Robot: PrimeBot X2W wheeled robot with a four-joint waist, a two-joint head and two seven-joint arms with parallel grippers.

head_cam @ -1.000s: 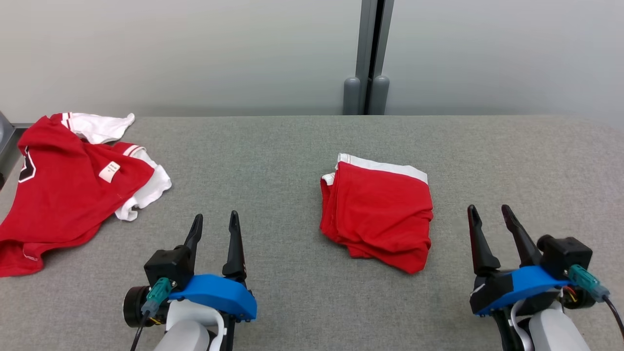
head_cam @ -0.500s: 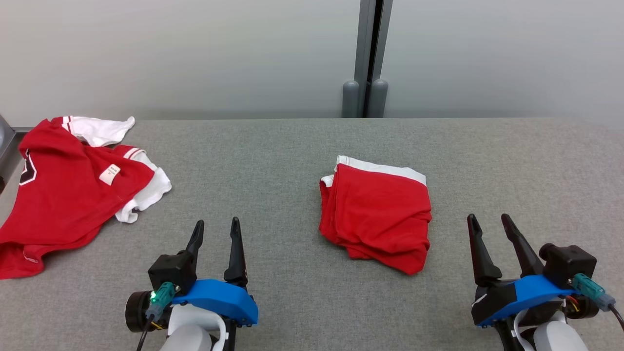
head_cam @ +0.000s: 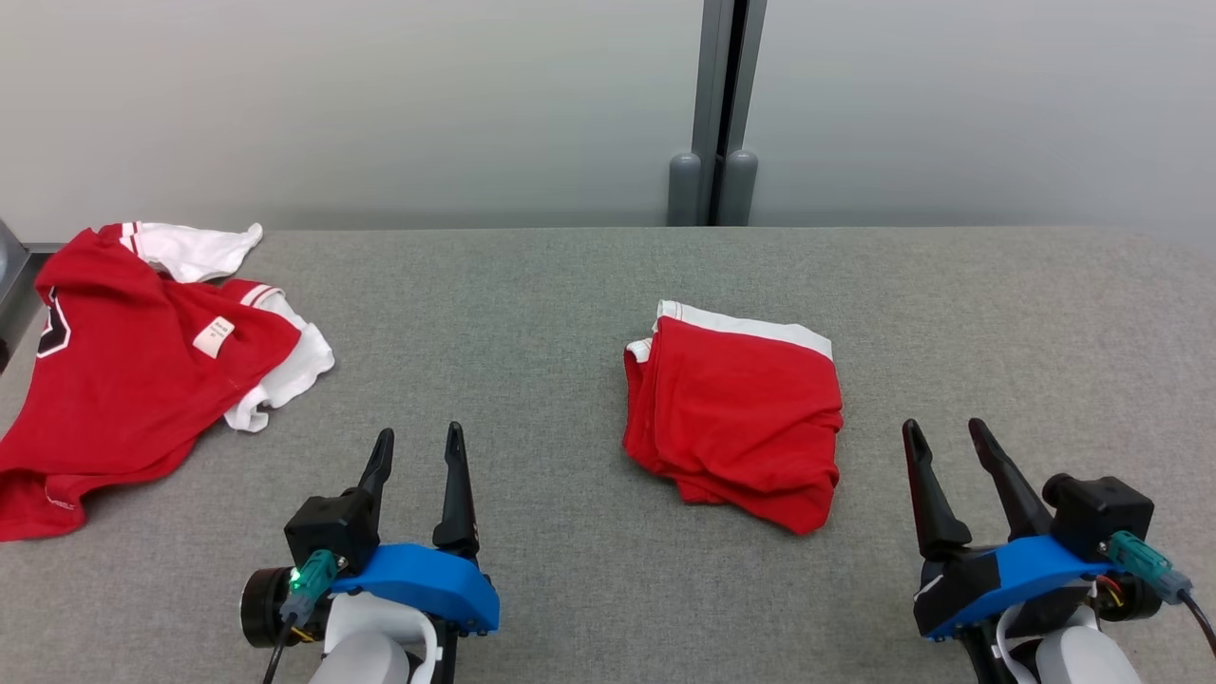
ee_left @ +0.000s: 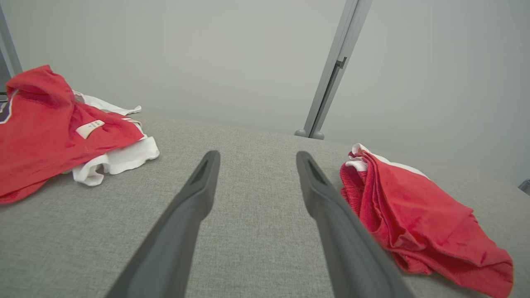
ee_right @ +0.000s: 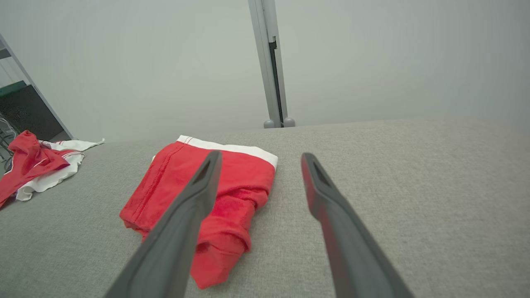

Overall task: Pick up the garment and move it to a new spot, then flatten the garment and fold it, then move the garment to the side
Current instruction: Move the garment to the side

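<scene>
The folded garment will move along as one bundle and keep its folds when I pull its edge, because the layers lie close on top of each other.
A red garment with a white band lies folded on the grey table, right of centre. It also lies to the right in the left wrist view and ahead-left in the right wrist view. A second red and white garment lies crumpled at the far left, label showing. My left gripper is open near the front edge, between the two garments, touching neither. My right gripper is open just right of the folded garment, empty. Both pairs of fingers stand apart in their wrist views.
A grey post with two rounded feet stands behind the table's far edge against a pale wall. A dark cabinet stands beyond the table's left end. Bare table stretches on the right and between the garments.
Both grippers have drawn back slightly toward the near edge, still open. The garments lie where they were.
</scene>
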